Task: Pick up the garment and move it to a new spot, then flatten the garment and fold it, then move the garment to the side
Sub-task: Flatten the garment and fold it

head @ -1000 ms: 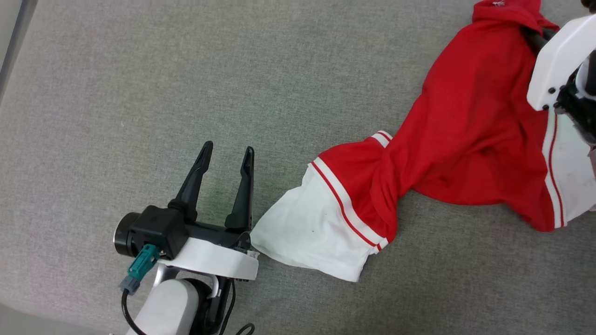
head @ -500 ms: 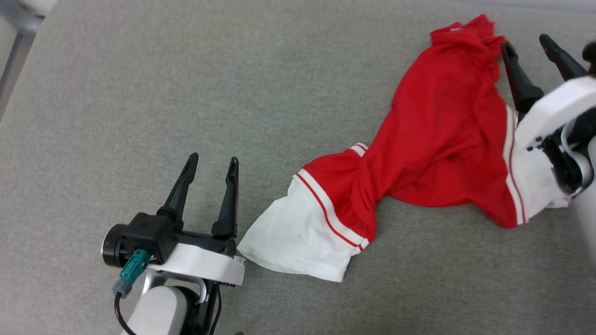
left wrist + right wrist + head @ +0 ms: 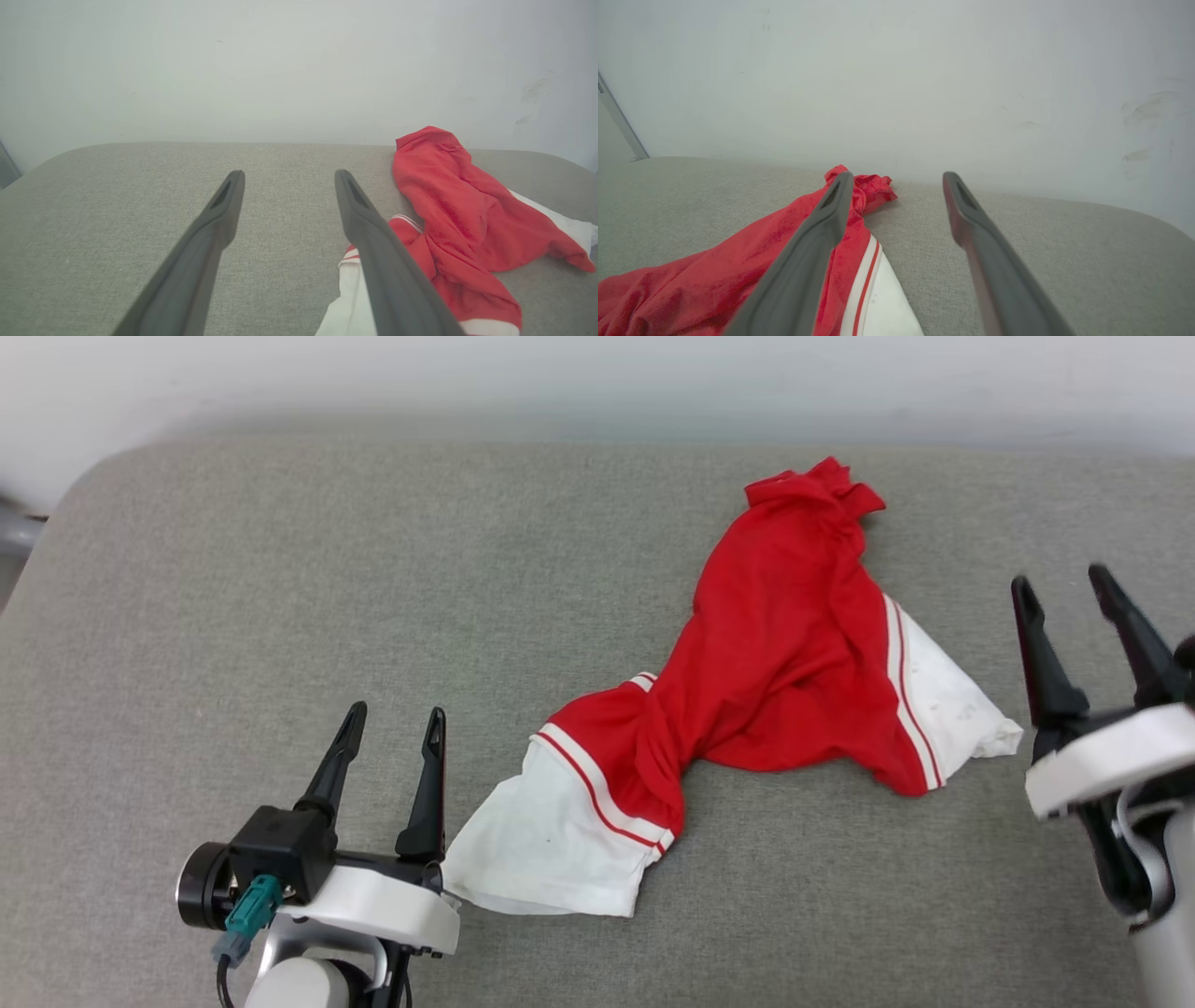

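My grippers are going to pull the sleeves apart, and the garment will then untwist and show its hidden collar, because a striped white edge peeks out beside the twist.
The garment is a red shirt with white sleeves, lying crumpled on the grey cushion, one white sleeve at the near left and the other at the right. My left gripper stands open just left of the near sleeve, nothing between its fingers. Open as well, my right gripper hovers right of the other sleeve, apart from the cloth. The left wrist view has the garment to the right of that gripper. In the right wrist view the garment lies left of and under the left finger, with that gripper empty.
The grey cushion spreads wide to the left and ends in a rounded corner at the far left. A pale wall rises right behind its back edge.
My right gripper has opened, let go of the garment's top and drawn back to the right. The garment now lies free. The camera has tilted up, bringing the wall into view.
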Tool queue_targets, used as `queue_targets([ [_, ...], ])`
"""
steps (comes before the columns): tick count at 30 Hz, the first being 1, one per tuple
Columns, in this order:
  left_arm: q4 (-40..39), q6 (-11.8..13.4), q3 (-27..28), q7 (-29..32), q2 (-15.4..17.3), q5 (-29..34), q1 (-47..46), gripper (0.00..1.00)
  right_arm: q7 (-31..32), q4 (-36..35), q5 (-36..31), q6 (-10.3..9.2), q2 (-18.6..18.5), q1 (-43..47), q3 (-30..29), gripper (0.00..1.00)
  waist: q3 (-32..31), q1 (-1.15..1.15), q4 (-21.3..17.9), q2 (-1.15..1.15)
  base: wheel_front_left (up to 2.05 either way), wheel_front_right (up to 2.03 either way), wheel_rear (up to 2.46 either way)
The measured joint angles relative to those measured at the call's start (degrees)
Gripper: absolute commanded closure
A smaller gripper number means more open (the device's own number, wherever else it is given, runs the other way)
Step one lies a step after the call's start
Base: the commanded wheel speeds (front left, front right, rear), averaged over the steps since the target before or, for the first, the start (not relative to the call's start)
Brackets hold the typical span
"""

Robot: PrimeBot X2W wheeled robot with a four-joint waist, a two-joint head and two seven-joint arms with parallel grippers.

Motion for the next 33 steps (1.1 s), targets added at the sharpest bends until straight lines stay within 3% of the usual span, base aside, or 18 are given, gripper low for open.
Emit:
queue_targets([
  [12,-0.7,0.7,-0.1,1.8,1.2,-0.6,2.7,0.00,9.3,-22.2,-6.2,0.01,10.1,21.5,-6.7,0.00,-3.4,-0.01,-2.5,0.00,0.00,0.00,0.00],
  [19,-0.7,0.1,-1.3,4.9,2.5,-0.9,3.0,0.00,11.8,-26.6,-6.9,0.00,11.4,24.5,-6.9,0.00,-4.2,0.00,-3.4,0.00,0.00,0.00,0.00],
  [28,-1.4,-7.8,-12.2,22.8,4.7,-0.7,-0.5,0.00,13.8,-28.8,-7.0,0.00,12.1,26.2,-7.0,0.00,-3.7,0.00,-3.1,0.00,0.00,0.00,0.00],
  [33,-0.8,-10.4,-17.9,32.2,5.3,-0.5,-2.1,0.00,14.5,-29.3,-7.0,0.01,12.2,26.1,-6.6,0.00,-2.7,0.01,-3.7,0.00,0.00,0.00,0.00],
])
